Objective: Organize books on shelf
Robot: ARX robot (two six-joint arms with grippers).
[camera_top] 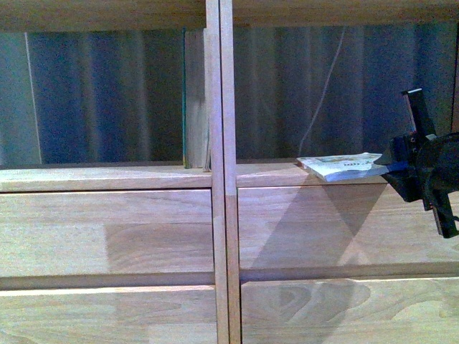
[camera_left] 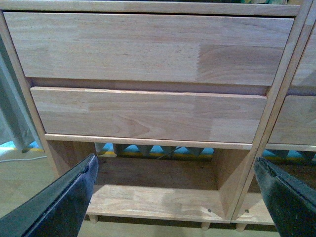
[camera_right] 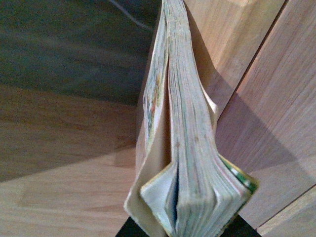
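My gripper will stand the thin softcover book (camera_top: pixel 346 166) beside the thicker book (camera_top: pixel 196 100), which is upright against the centre divider, so the softcover will lean on that book.
In the front view my right gripper (camera_top: pixel 391 166) is shut on the thin softcover book (camera_top: pixel 338 166), held flat at the front edge of the right open compartment of the light wood shelf (camera_top: pixel 219 215). The right wrist view shows the softcover's fanned page edges (camera_right: pixel 190 163) pinched at the near end. The thicker book with a teal edge (camera_top: pixel 195 100) stands upright in the left compartment against the centre divider. My left gripper (camera_left: pixel 177 170) is open and empty, its dark fingers (camera_left: pixel 64 202) spread before the bottom open compartment.
Two drawer fronts (camera_left: pixel 148 49) fill the left wrist view above a low open compartment with peg legs (camera_left: pixel 205 225). In the front view, drawer fronts (camera_top: pixel 107 229) sit below the open compartments. A thin cable (camera_top: pixel 323 93) hangs behind the right compartment.
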